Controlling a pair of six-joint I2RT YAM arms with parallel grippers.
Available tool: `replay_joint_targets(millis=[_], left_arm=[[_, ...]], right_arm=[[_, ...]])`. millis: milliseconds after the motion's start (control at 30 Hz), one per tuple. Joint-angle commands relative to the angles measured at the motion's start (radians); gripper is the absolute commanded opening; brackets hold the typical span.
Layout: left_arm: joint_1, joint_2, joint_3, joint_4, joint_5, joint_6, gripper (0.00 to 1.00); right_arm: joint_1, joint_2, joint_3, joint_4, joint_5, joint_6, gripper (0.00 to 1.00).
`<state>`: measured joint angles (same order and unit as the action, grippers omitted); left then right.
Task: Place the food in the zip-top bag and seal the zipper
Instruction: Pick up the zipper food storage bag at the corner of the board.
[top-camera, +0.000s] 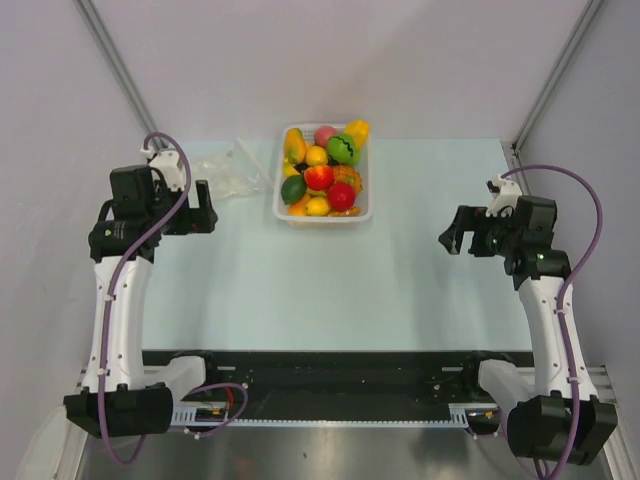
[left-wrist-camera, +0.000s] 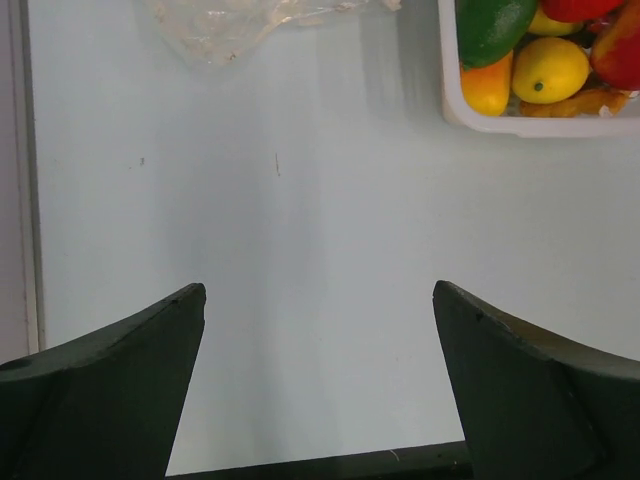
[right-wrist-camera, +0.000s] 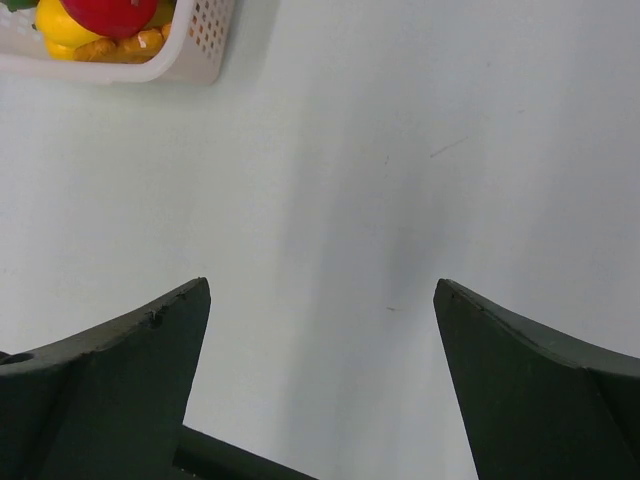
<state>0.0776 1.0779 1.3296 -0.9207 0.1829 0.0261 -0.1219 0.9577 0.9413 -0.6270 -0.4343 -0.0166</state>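
The zip-top bag (top-camera: 226, 176) sits clear of the basket, so I should continue to move my left gripper, open, toward the bag's near edge (top-camera: 234, 193) until its fingers close there.
Several glossy toy fruits and vegetables (top-camera: 325, 175) fill a white slotted basket (top-camera: 284, 212) at the back middle of the table. The see-through zip-top bag (top-camera: 237, 170) lies crumpled just left of the basket; it also shows in the left wrist view (left-wrist-camera: 225, 30). I cannot make out its zipper. My left gripper (top-camera: 203, 210) is open and empty, hovering near the bag's near side (left-wrist-camera: 318, 290). My right gripper (top-camera: 452, 232) is open and empty at the right, apart from the basket (right-wrist-camera: 322, 285). Food shows in the left wrist view (left-wrist-camera: 548, 68) and the right wrist view (right-wrist-camera: 110, 15).
The basket's corner shows at the top right of the left wrist view (left-wrist-camera: 470, 118) and at the top left of the right wrist view (right-wrist-camera: 200, 60). Metal frame posts (top-camera: 115, 60) rise at the back corners. A black rail (top-camera: 330, 365) runs along the near edge.
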Motion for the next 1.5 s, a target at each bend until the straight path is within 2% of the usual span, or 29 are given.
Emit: replay_joint_targets(millis=[0, 300, 400, 500, 567, 633, 733, 867, 1100, 1467], left_arm=[[-0.002, 0.042, 0.066, 0.057, -0.071, -0.002, 1.0], [-0.024, 0.312, 0.278, 0.147, -0.138, -0.006, 1.0], [-0.027, 0.401, 0.307, 0.186, -0.132, 0.026, 1.0], [-0.032, 0.479, 0.315, 0.187, -0.053, 0.125, 1.0], [-0.042, 0.525, 0.322, 0.146, 0.027, 0.266, 1.0], [-0.065, 0.592, 0.33, 0.126, 0.014, 0.393, 1.0], [-0.065, 0.648, 0.315, 0.163, -0.009, 0.503, 1.0], [-0.065, 0.711, 0.318, 0.267, 0.016, 0.653, 1.0], [-0.068, 0.738, 0.201, 0.519, 0.11, 1.007, 1.0], [-0.11, 0.999, 0.333, 0.577, -0.006, 1.169, 1.0]], right_arm=[[-0.002, 0.019, 0.033, 0.036, -0.026, 0.037, 1.0], [-0.002, 0.047, 0.047, 0.016, -0.057, 0.037, 1.0], [-0.001, 0.047, 0.045, 0.009, -0.067, 0.026, 1.0], [0.001, 0.042, 0.047, 0.0, -0.076, 0.02, 1.0], [0.002, 0.044, 0.047, -0.007, -0.086, 0.02, 1.0], [0.004, 0.049, 0.051, -0.013, -0.095, -0.005, 1.0], [0.005, 0.064, 0.056, -0.02, -0.118, -0.011, 1.0], [0.007, 0.082, 0.06, -0.025, -0.149, -0.009, 1.0], [0.005, 0.096, 0.056, -0.028, -0.144, -0.017, 1.0], [0.005, 0.13, 0.068, -0.039, -0.133, -0.023, 1.0]])
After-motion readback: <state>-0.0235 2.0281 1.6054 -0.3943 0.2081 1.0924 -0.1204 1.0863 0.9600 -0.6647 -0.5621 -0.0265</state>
